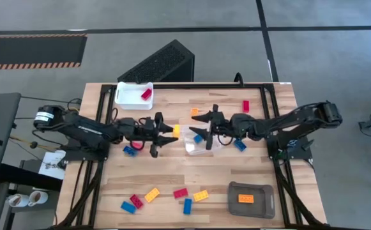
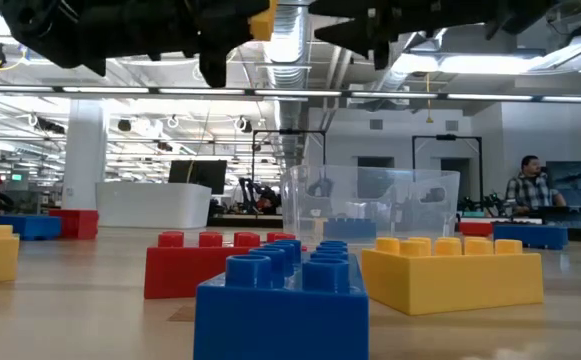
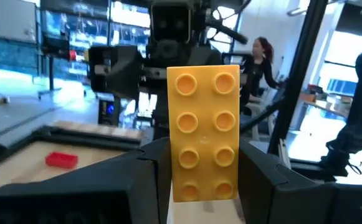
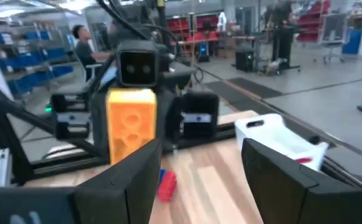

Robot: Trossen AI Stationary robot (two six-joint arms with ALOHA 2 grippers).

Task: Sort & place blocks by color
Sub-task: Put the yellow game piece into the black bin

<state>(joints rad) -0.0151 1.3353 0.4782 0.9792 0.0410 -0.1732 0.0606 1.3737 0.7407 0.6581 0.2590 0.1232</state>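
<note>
The grey tray point(image 1: 251, 208) is too far away for my left gripper to reach, so my right gripper should take the yellow block point(image 1: 176, 130) from my left gripper and put it there.
My left gripper point(image 1: 170, 132) hangs above the table's middle, shut on a yellow block point(image 3: 204, 134). That yellow block point(image 4: 131, 124) also shows in the right wrist view. My right gripper point(image 1: 199, 125) faces it from the right, open and empty, over a clear container point(image 1: 201, 144) that stands on the table. A white tray point(image 1: 129, 96) at the far left holds a red block point(image 1: 147, 94). A grey tray point(image 1: 265, 191) at the near right holds an orange block point(image 1: 246, 199). Several red, blue and yellow blocks point(image 1: 181, 193) lie flat near the near edge. My left gripper pinches the yellow block between its two fingers point(image 3: 144, 180), which sit on the block's long side faces at its lower half point(image 3: 176, 183). The fingers reach in level from the table's left. The block stands upright, lifted clear, its studded face toward the wrist.
Loose blocks lie around the centre: an orange one point(image 1: 196, 112) and a red one point(image 1: 246, 105) toward the far edge, a blue one point(image 1: 239, 145) under the right arm and a blue one point(image 1: 129, 150) under the left. A dark box point(image 1: 159, 62) sits beyond the far edge.
</note>
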